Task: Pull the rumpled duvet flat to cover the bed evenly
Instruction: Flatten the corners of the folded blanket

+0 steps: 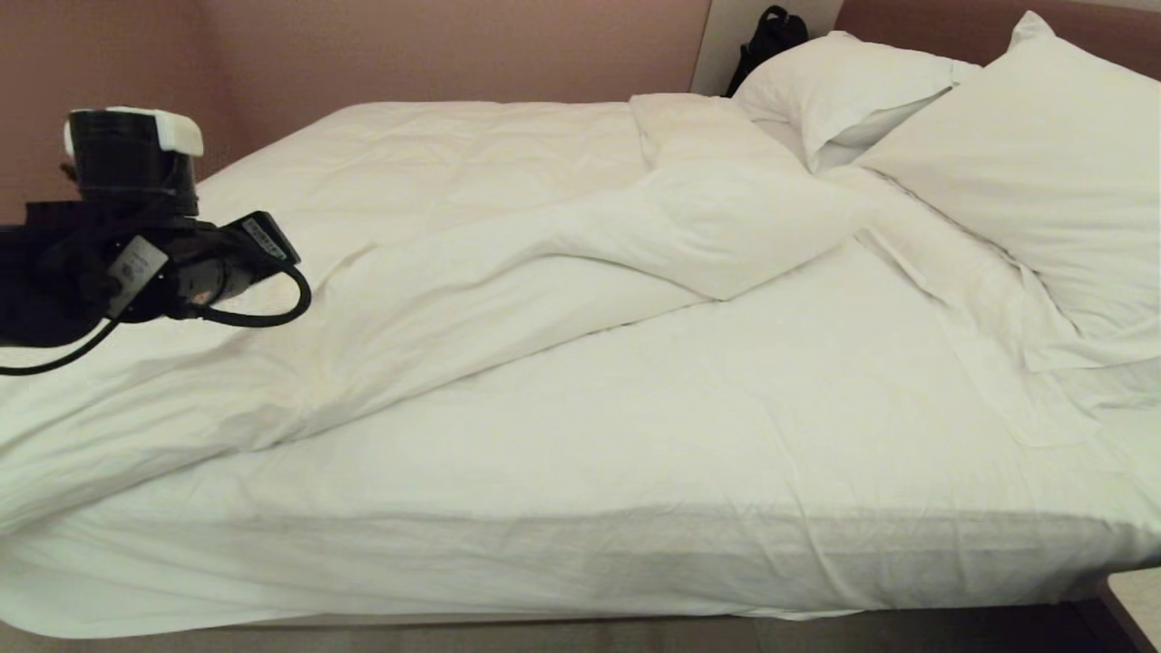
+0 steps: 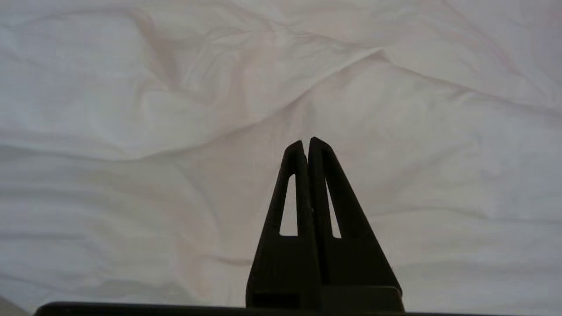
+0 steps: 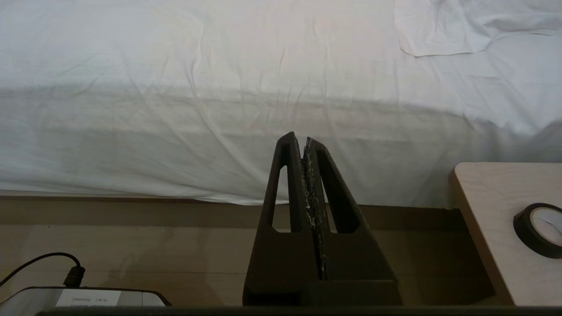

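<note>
Next, my left gripper comes back down, opens over the raised crease (image 2: 268, 116) and takes hold of it before pulling, because the duvet's bunched edge (image 1: 463, 377) is short of the bed's near side.
The white puffy duvet (image 1: 508, 263) lies rumpled on the bed (image 1: 726, 562), bunched in a diagonal ridge from the near left corner up to the pillows. The thin sheet (image 1: 744, 399) is bare at the front right. My left arm (image 1: 136, 254) hangs over the duvet's left part, its fingers hidden in the head view. In the left wrist view my left gripper (image 2: 306, 141) is shut with no cloth between the fingers, just above the wrinkled duvet (image 2: 175, 109). My right gripper (image 3: 304, 139) is shut and empty, parked low beside the mattress side (image 3: 197, 131).
Two plump pillows (image 1: 853, 91) (image 1: 1043, 163) lean at the head end, with a black bag (image 1: 771, 36) behind them. A light wooden nightstand (image 3: 487, 210) with a black tape roll (image 3: 540, 228) stands by the bed. A cabled device (image 3: 79, 298) sits on the wooden floor (image 3: 153, 245).
</note>
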Tool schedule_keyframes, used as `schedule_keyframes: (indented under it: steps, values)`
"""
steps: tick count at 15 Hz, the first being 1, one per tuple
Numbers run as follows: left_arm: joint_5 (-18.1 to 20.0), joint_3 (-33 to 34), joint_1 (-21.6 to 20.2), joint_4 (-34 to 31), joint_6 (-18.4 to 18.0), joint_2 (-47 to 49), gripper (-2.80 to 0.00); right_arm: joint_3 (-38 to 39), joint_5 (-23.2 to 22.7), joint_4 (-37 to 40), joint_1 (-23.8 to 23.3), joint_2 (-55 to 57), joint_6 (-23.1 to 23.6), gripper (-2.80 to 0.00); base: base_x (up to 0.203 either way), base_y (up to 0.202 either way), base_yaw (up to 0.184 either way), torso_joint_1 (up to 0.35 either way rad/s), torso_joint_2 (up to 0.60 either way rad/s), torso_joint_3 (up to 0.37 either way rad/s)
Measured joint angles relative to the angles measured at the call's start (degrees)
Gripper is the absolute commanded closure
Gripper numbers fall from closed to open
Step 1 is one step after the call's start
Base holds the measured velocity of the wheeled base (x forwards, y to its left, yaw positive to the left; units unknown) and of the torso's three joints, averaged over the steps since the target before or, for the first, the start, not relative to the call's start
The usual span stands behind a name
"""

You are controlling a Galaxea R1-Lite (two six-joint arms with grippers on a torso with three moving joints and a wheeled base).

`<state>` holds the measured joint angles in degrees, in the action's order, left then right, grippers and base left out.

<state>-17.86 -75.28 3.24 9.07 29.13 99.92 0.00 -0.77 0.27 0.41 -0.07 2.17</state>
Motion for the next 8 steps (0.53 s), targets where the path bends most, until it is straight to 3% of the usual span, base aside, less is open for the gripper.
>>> schedule_keyframes:
  steps: [5, 8]
  values:
    - [-0.1, -6.6, -3.4, 0.3, 6.3, 8.2, 0.00, 0.0, 0.0, 0.0, 0.0, 0.0, 0.0, 0.00, 0.000, 0.000, 0.000, 0.000, 0.00, 0.000]
    - [-0.1, -9.2, -5.0, 0.2, 7.6, 12.1, 0.00, 0.0, 0.0, 0.0, 0.0, 0.0, 0.0, 0.00, 0.000, 0.000, 0.000, 0.000, 0.00, 0.000]
